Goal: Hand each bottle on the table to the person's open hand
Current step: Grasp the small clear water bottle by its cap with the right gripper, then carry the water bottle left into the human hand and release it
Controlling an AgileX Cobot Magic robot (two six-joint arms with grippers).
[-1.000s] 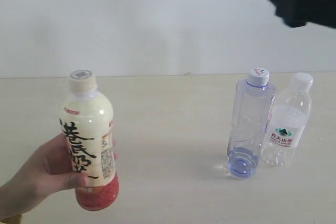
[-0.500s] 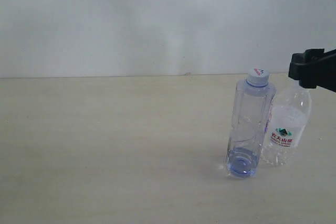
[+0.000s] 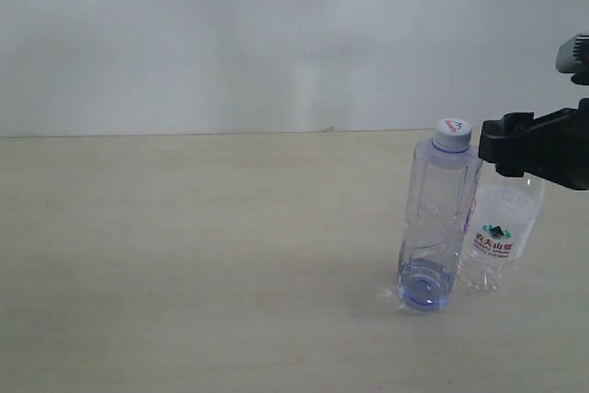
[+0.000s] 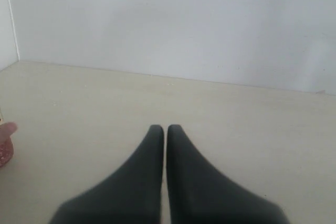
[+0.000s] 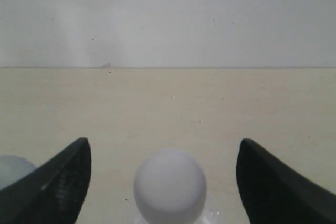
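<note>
My gripper will lift the smaller bottle (image 3: pixel 502 232) away from the tall bottle, and the tall bottle will stay in place because it stands upright on its own base (image 3: pixel 424 290).
The tall clear bluish bottle (image 3: pixel 437 218) stands upright on the table (image 3: pixel 202 246), right of centre, with the smaller crinkled bottle (image 3: pixel 497 238) touching its right side. My right gripper (image 3: pixel 515 146) is level with the smaller bottle's top and hides the cap in the exterior view. In the right wrist view that white cap (image 5: pixel 169 184) sits between the wide-open fingers of the right gripper (image 5: pixel 164 141), touching neither. The tall bottle's cap (image 5: pixel 13 169) shows beside one finger. My left gripper (image 4: pixel 165 129) is shut and empty. Only a red sliver of the tea bottle (image 4: pixel 3 153) shows, with a fingertip (image 4: pixel 8 128).
A plain white wall (image 3: pixel 276 34) rises behind the table's far edge. The pale wood-grain surface stretches bare across the left and middle of the exterior view.
The hand holding the cream tea bottle has left the exterior view. My right gripper has come down from the upper right to the smaller bottle's cap.
</note>
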